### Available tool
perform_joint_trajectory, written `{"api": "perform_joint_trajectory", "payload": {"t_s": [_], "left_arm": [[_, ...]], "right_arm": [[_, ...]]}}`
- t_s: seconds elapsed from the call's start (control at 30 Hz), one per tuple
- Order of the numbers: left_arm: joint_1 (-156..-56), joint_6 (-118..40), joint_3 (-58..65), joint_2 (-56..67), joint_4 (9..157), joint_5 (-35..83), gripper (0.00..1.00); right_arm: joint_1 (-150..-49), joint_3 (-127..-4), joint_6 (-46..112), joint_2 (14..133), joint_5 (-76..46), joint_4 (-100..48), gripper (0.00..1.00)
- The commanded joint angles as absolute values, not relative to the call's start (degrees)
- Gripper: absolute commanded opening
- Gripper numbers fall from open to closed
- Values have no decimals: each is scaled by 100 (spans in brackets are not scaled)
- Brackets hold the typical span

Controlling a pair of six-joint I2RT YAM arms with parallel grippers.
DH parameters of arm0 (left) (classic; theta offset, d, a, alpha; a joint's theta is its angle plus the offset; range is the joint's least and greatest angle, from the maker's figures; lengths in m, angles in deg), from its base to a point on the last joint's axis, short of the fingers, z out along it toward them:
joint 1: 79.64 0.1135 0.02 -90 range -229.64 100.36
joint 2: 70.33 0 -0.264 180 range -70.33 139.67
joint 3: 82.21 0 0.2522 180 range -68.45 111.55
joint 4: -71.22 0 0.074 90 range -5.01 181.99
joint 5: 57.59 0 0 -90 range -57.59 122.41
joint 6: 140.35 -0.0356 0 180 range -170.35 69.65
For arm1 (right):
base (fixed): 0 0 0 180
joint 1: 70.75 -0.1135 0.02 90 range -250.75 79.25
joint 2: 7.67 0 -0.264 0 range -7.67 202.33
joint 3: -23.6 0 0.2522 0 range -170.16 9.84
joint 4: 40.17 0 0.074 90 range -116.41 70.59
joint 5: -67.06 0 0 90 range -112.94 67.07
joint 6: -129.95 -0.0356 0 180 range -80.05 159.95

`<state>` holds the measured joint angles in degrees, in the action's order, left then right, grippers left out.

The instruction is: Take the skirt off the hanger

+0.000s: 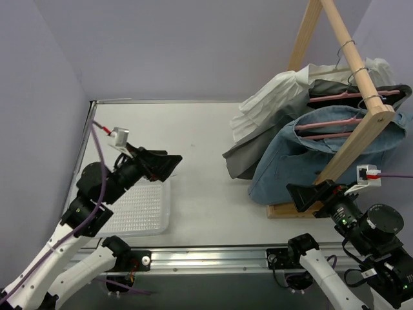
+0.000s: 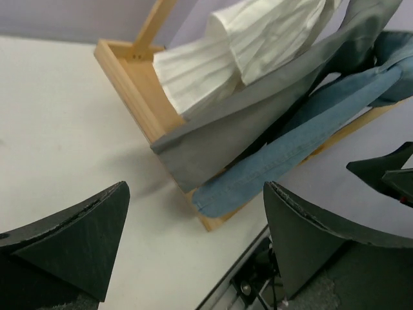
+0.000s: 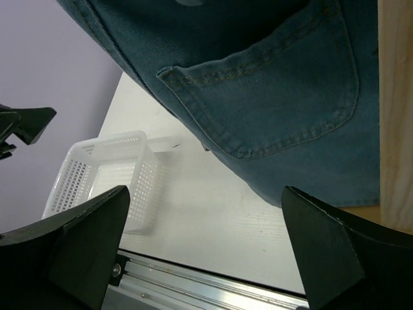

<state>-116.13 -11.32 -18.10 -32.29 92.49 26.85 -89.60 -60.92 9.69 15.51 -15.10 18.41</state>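
The denim skirt's waistband end (image 1: 295, 131) faces my open left gripper with clear space between them, so I keep moving toward the hanger's tip (image 1: 298, 127) until the gripper's fingers are on both sides of the waistband.
A blue denim skirt (image 1: 310, 155) hangs on a pink hanger (image 1: 329, 123) from the wooden rack (image 1: 361, 71) at the right; it also shows in the left wrist view (image 2: 303, 148) and, with its back pocket, in the right wrist view (image 3: 277, 84). Behind it hang a grey garment (image 1: 258, 152) and a white pleated one (image 1: 271, 97). My left gripper (image 1: 161, 165) is open and empty above the basket's far end, left of the rack. My right gripper (image 1: 310, 196) is open and empty on the near side of the denim skirt.
A white plastic basket (image 1: 139, 206) sits at the near left of the table; it also shows in the right wrist view (image 3: 103, 177). The rack's wooden base (image 1: 284, 210) lies on the table near the right gripper. A metal rail (image 1: 213, 258) runs along the near edge.
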Motion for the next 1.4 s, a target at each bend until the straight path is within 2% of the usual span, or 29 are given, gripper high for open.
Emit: {"api": "perform_joint_trajectory", "payload": {"t_s": [0.0, 0.1, 0.17, 0.23, 0.4, 0.57, 0.67, 0.8, 0.87, 0.97, 1.0, 1.2, 1.27, 1.37], "left_arm": [[-12004, -1457, -846, -2631, 9386, 2440, 94], [-12681, -2413, 8, -1691, 9763, 2957, 94], [-13569, -3318, 852, -1050, 9904, 3562, 94], [-13912, -3863, 1614, -488, 10106, 3557, 94], [-13940, -4323, 2698, 366, 10097, 2672, 94], [-13949, -4367, 3824, 1264, 10293, 2363, 94], [-13958, -4411, 3755, 1238, 10002, 2107, 94], [-13967, -4630, 3773, 1141, 10011, 2537, 94], [-13967, -4771, 3659, 1089, 9722, 2450, 100], [-13949, -4702, 3806, 1158, 9911, 2528, 84], [-13932, -4675, 3973, 1350, 10079, 2468, 95], [-13896, -4798, 5536, 2377, 11230, 1801, 94], [-13888, -4894, 6011, 2678, 11634, 1686, 99], [-13870, -4921, 6593, 3100, 11777, 1404, 100]], "right_arm": [[-9026, -6240, 1042, 1659, -1722, 2113, 100], [-9026, -6319, 1103, 1729, -1713, 2351, 100], [-9026, -6328, 1147, 1729, -1635, 2378, 100], [-9026, -6372, 1147, 1686, -1669, 2386, 100], [-9044, -6618, 1139, 1738, -1626, 2430, 100], [-9044, -6829, 1147, 1694, -1722, 2439, 100], [-9044, -6882, 1130, 1677, -1784, 2465, 100], [-9044, -6900, 1077, 1633, -1836, 2448, 100], [-9044, -6908, 1059, 1633, -1836, 2413, 100], [-9044, -6926, 1059, 1641, -1880, 2378, 100], [-9044, -6935, 1077, 1659, -1889, 2378, 100], [-9044, -7058, 1059, 1729, -1924, 2378, 100], [-9044, -7102, 1051, 1729, -1959, 2413, 100], [-9044, -7145, 1033, 1721, -1986, 2430, 100]]}}
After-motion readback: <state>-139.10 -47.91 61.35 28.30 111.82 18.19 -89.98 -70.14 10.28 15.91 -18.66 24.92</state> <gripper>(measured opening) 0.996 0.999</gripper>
